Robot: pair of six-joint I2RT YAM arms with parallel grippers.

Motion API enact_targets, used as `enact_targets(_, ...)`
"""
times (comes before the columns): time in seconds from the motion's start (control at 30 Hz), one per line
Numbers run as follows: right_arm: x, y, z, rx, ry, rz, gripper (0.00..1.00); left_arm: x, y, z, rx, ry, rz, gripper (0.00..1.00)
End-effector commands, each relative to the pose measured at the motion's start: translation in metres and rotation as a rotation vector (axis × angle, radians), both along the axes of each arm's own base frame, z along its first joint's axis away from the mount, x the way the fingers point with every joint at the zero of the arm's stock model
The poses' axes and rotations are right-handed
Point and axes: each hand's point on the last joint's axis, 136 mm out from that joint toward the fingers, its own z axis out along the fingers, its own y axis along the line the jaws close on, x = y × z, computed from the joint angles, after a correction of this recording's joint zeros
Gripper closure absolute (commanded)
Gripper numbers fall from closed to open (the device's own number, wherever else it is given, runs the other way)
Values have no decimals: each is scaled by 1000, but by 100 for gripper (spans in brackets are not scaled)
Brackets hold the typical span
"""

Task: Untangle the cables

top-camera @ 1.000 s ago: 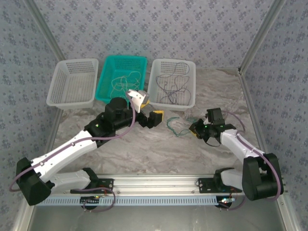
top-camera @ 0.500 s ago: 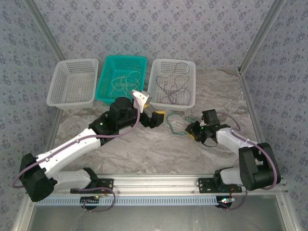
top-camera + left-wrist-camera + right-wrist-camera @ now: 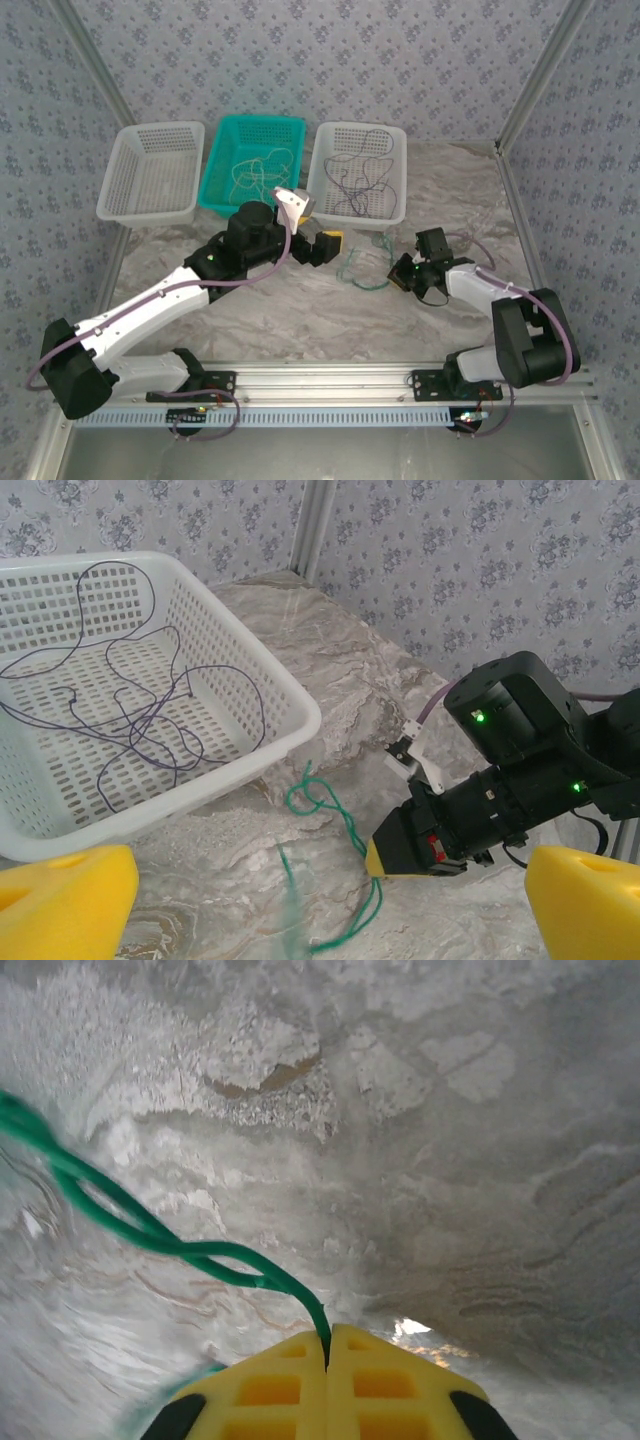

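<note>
Next, I take the cable's loose end (image 3: 283, 850) with my left gripper and pull the cable straight, because the green cable's parts twist (image 3: 182, 1248) around each other next to my right gripper.
A green cable (image 3: 362, 268) lies loosely looped on the marble table in front of the right white basket (image 3: 392, 205). My right gripper (image 3: 399, 273) is shut on it partway along. In the right wrist view the yellow fingertips (image 3: 327, 1336) pinch the green cable (image 3: 150, 1230), which runs off to the left. The left wrist view shows the green cable (image 3: 328, 808) leading into the right gripper (image 3: 376, 860). My left gripper (image 3: 320, 244) hovers open just left of the cable, its yellow pads (image 3: 62, 900) wide apart. Dark cables (image 3: 130, 720) lie in the white basket (image 3: 295, 715).
Three baskets stand in a row at the back: an empty-looking white one (image 3: 150, 205), a teal one (image 3: 215, 190) holding pale cables (image 3: 255, 168), and the right white one holding dark cables (image 3: 355, 175). Patterned walls and metal posts enclose the table.
My right gripper has slid left toward the green cable and shut on its middle part. The cable's loops have shifted a little. The left arm edged right, then stayed still.
</note>
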Motion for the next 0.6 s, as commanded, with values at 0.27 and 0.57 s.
enact_targets(0.27, 4, 7, 47, -43, -180, 89, 100, 26, 27, -65, 67, 308, 252, 1)
enact_targets(0.57, 2, 8, 81, -53, -290, 100, 100, 6, -14, -102, -13, 513, 78, 10)
